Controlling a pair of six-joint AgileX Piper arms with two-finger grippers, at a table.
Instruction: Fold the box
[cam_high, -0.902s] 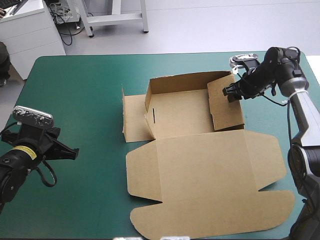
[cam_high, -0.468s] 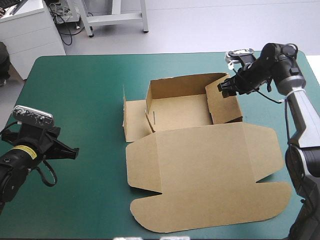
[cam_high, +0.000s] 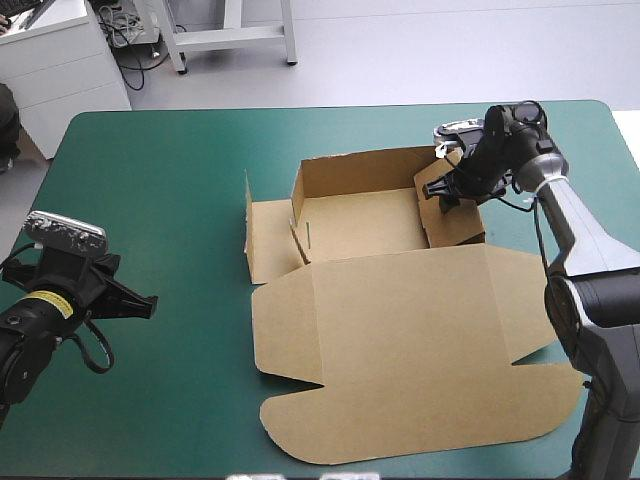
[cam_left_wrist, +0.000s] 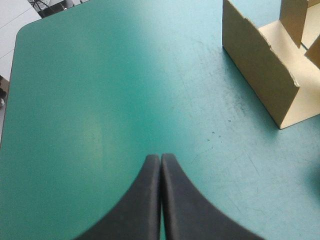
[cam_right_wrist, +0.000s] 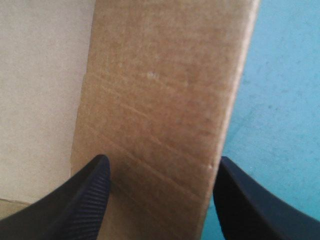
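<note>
The big lid (cam_high: 410, 315) is joined to the brown box along an unbroken crease (cam_high: 400, 253). The lid will drag along with the box when I pick the box up by its side.
The brown box (cam_high: 360, 225) lies on the teal-green cover with its back wall raised and its big lid (cam_high: 400, 350) flat toward the front edge. A left side flap (cam_high: 262, 238) lies mostly flat, its outer strip turned up. My right gripper (cam_high: 447, 190) is open at the box's right wall (cam_high: 450, 205), which stands tilted inward. In the right wrist view that wall (cam_right_wrist: 160, 100) fills the space between the spread fingers (cam_right_wrist: 90, 200) of my right gripper (cam_right_wrist: 162, 162). My left gripper (cam_high: 140, 303) is shut and empty, far left of the box; its wrist view shows my left gripper (cam_left_wrist: 160, 159) over bare cover, with the box's left flap (cam_left_wrist: 260, 70) ahead.
The table's left edge (cam_high: 40, 190) is close to the left arm. Bare teal-green cover (cam_high: 170, 200) stretches between the left gripper and the box. The lid's front flap (cam_high: 420, 430) nearly reaches the table's near edge.
My right gripper has moved left toward the box's inside, with the right wall still leaning inward. The whole box has shifted slightly. The left arm has not moved.
</note>
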